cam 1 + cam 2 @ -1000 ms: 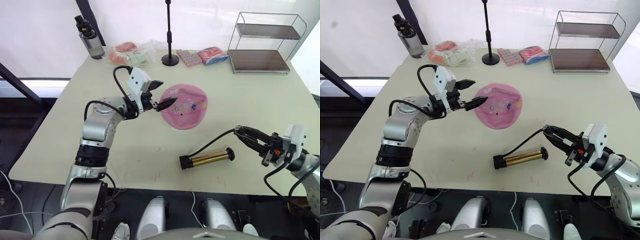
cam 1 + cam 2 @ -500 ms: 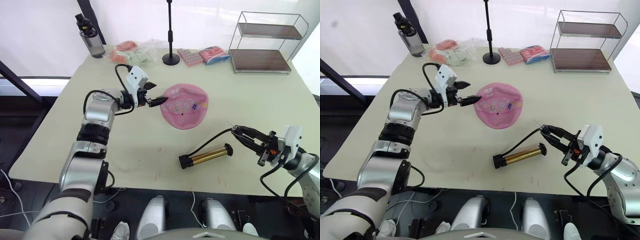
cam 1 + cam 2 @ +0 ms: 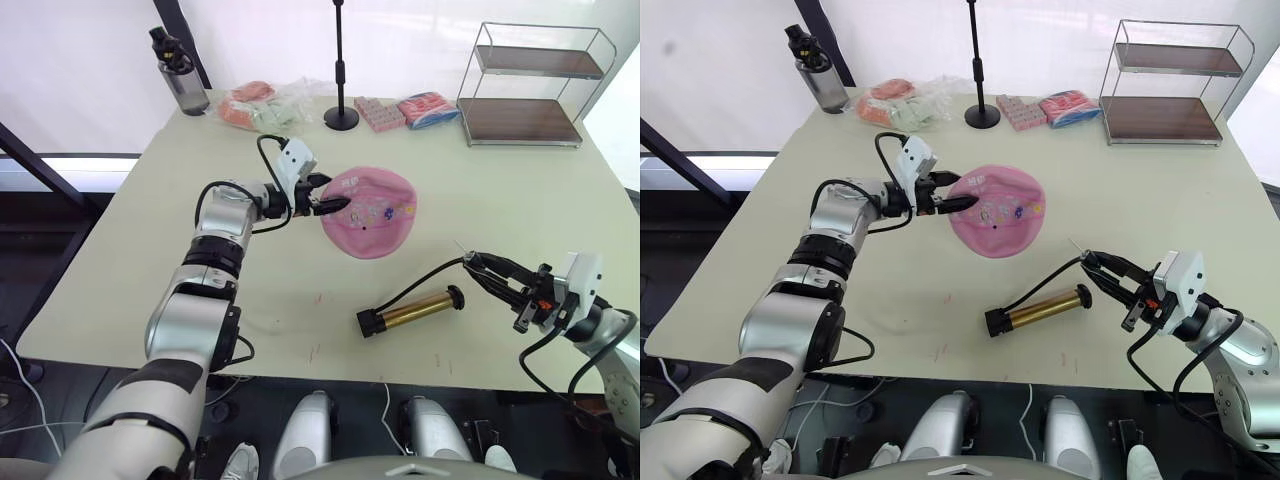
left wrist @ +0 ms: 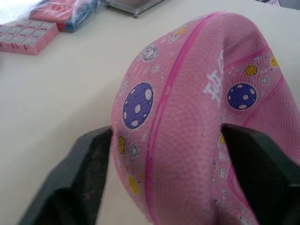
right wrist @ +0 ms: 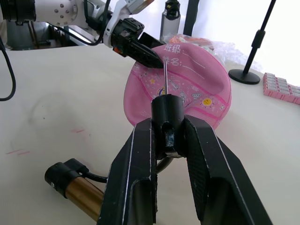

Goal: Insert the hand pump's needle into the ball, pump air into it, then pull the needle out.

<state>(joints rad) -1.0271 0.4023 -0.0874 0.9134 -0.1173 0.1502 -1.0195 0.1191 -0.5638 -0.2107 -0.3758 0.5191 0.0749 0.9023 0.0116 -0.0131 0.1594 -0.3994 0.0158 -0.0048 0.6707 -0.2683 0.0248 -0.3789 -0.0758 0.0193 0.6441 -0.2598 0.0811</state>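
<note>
My left gripper is about to close, and the fold [image 4: 190,126] will then squeeze into a thin fold, because the pink ball is sunken [image 4: 251,122] beside its raised fold.
The pink ball [image 3: 372,214] lies partly deflated on the table's middle. My left gripper [image 3: 330,195] has reached its left rim and stands open, a folded edge of the ball [image 4: 178,117] sitting between the two fingers [image 4: 79,183] with gaps beside it, not yet gripped. The gold-bronze hand pump [image 3: 415,311] lies flat nearer the front, and its thin black hose [image 3: 425,281] curves up to the right. My right gripper [image 5: 168,136] is shut on the black fitting [image 5: 167,111] of the needle [image 5: 165,77]. The needle points toward the ball and stays well apart from it.
Along the far edge stand a dark bottle [image 3: 180,84], plastic packets [image 3: 262,106], a black stand with a round base [image 3: 341,120], a pink box [image 3: 378,114], a red-blue packet [image 3: 428,108] and a two-tier wire shelf [image 3: 530,86].
My left gripper has moved right, from beside the ball to around its left rim. The right gripper, needle and pump have hardly moved.
</note>
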